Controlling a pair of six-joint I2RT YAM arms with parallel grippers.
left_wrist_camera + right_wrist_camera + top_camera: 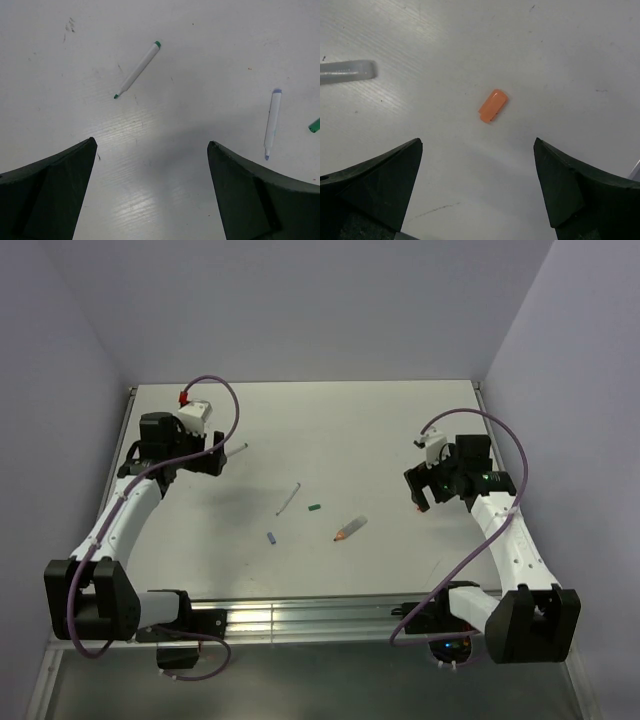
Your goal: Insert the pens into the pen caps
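My open right gripper should keep moving, as the thick grey pen lies free with its blunt end (363,520) toward the gripper, until my fingers are on either side of its grey body (354,526).
A thin white pen with green ends (137,70) lies ahead of my left gripper (151,142), which is open and empty above the table; the top view shows this pen (238,449) just right of that gripper (215,458). A second white pen with blue ends (272,123) lies mid-table (289,498), with the dark green cap (314,508) beside it, at the frame edge in the left wrist view (314,125). The blue cap (271,537) lies nearer. The thick grey pen with an orange tip (350,529) lies right of centre. My right gripper (420,492) is open (478,141), just short of a small orange cap (493,105).
The blunt end of the thick grey pen (347,71) shows at the left edge of the right wrist view. Purple cables (225,390) loop over both arms. Walls close the table on the left, far and right sides; a metal rail (300,615) runs along the near edge.
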